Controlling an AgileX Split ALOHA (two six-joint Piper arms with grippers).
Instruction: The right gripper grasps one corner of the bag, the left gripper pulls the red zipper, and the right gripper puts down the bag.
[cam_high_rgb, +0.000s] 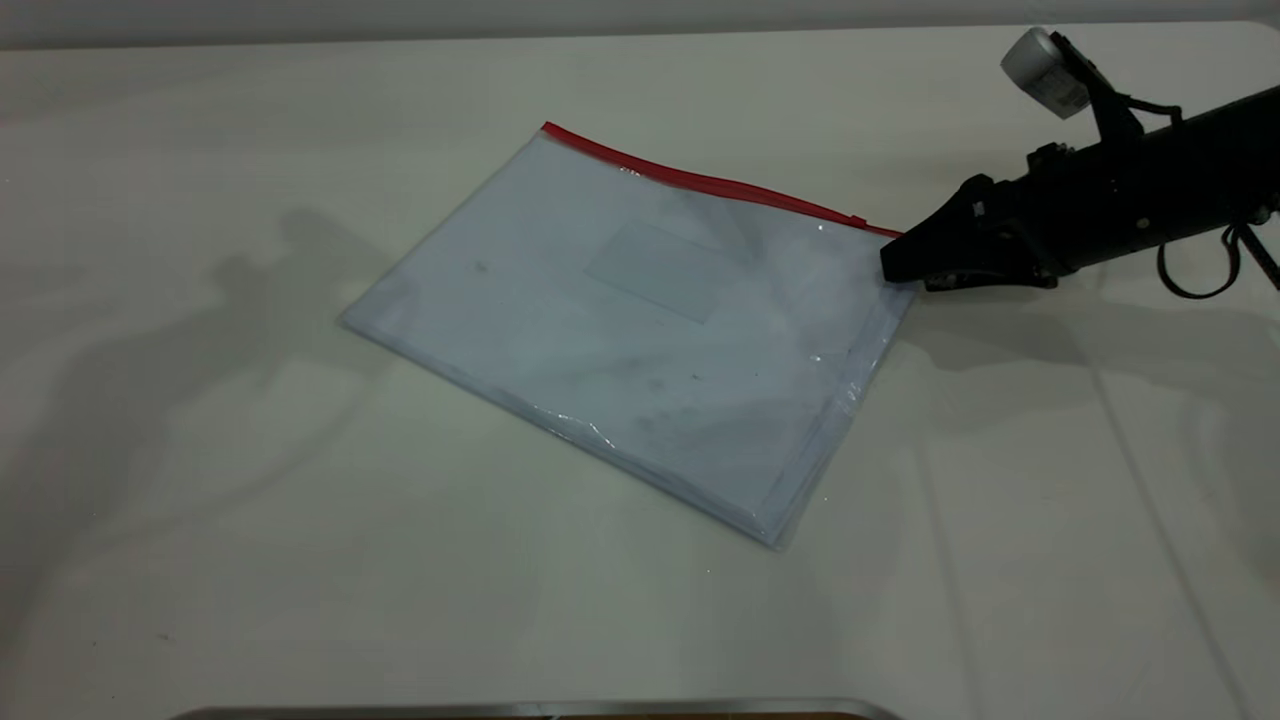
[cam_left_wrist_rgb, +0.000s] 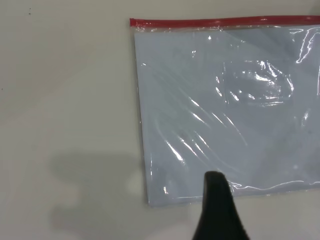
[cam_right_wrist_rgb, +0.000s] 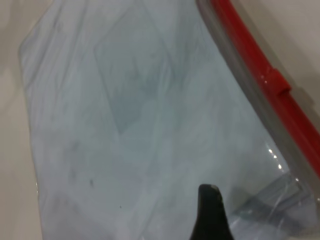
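My gripper will make the bag's opening (cam_high_rgb: 684, 179) gape between two red pieces of zipper when it lifts the bag's corner, because the red zipper gets wider and bows beyond its slider (cam_high_rgb: 857, 221).
The bag (cam_high_rgb: 640, 320) lies flat on the white table, a clear bluish pouch with a faint rectangular patch. The red zipper (cam_high_rgb: 700, 182) runs along its far long edge, and its small slider tab (cam_high_rgb: 857, 219) sits near the right end. My right gripper (cam_high_rgb: 893, 265) comes in from the right and is open at the bag's right corner, just below the zipper's end. In the right wrist view its tip (cam_right_wrist_rgb: 209, 192) lies over the bag (cam_right_wrist_rgb: 125, 125) with the slider (cam_right_wrist_rgb: 277, 82) close by. My left gripper (cam_left_wrist_rgb: 216, 177) hovers by the bag's (cam_left_wrist_rgb: 225, 110) edge opposite the zipper (cam_left_wrist_rgb: 225, 22); it is out of the exterior view.
The white table (cam_high_rgb: 200, 500) stretches widely to the left and front of the bag. A metal rim (cam_high_rgb: 520, 710) shows at the near edge. The right arm's cable (cam_high_rgb: 1195, 285) loops down at the far right.
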